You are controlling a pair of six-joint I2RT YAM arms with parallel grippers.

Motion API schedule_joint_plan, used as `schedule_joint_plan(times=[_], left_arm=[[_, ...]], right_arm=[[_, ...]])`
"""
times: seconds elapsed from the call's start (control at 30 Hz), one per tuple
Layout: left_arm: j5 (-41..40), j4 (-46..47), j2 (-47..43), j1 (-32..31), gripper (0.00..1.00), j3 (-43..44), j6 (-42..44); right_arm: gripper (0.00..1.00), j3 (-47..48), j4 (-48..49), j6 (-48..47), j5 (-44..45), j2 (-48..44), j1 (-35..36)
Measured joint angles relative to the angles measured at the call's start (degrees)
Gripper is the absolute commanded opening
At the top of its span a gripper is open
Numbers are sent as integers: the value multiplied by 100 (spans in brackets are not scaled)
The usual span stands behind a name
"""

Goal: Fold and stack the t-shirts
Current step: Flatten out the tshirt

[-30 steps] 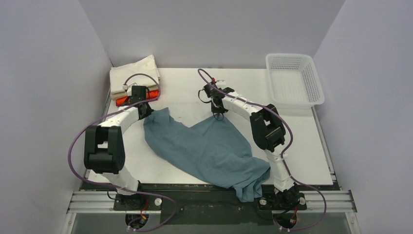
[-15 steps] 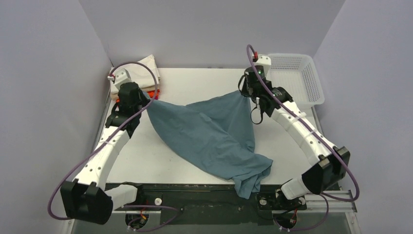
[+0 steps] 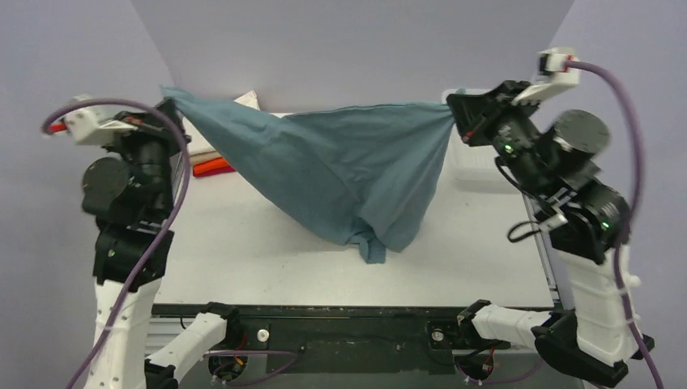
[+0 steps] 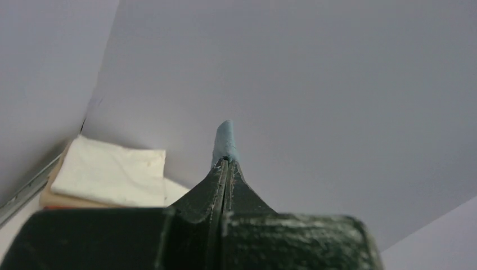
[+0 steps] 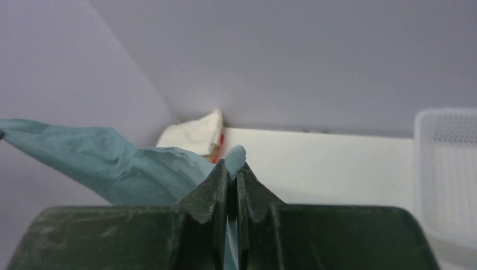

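Observation:
My left gripper is holding the teal-blue t-shirt's corner (image 3: 173,94) up high above the table, so it should next move down and put the t-shirt down flat beside the stack (image 5: 250,152).
The large teal-blue t-shirt (image 3: 340,166) hangs stretched in the air between both arms, its lower end sagging to the table. My left gripper (image 3: 168,96) is shut on its left corner; a nub of teal cloth (image 4: 224,140) sticks out past the closed fingertips. My right gripper (image 3: 454,109) is shut on the right corner, cloth (image 5: 234,157) pinched between the jaws. A stack of folded shirts lies at the back left: cream (image 4: 109,171) on top, tan below, an orange-red edge (image 3: 212,168) showing under the hanging shirt.
A white mesh basket (image 5: 447,169) stands at the back right, mostly hidden behind the right arm in the top view. Grey walls enclose the table (image 3: 243,251) on three sides. Cables loop from both wrists.
Both arms have risen high and spread apart, lifting the teal shirt off the table. It went from lying crumpled to hanging taut between the grippers.

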Motion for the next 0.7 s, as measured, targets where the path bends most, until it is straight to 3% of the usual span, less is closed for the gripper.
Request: schedule_joint_plan(times=[0.4, 0.57, 0.7], left_arm=[[341, -365, -669, 48, 0, 2446, 295], [643, -501, -575, 341, 0, 2916, 304], [883, -485, -146, 498, 0, 3115, 280]], right_arm=[[0, 2144, -334, 304, -1145, -595, 125], [0, 2251, -365, 302, -1082, -575, 127], [0, 2009, -411, 87, -483, -525, 131]])
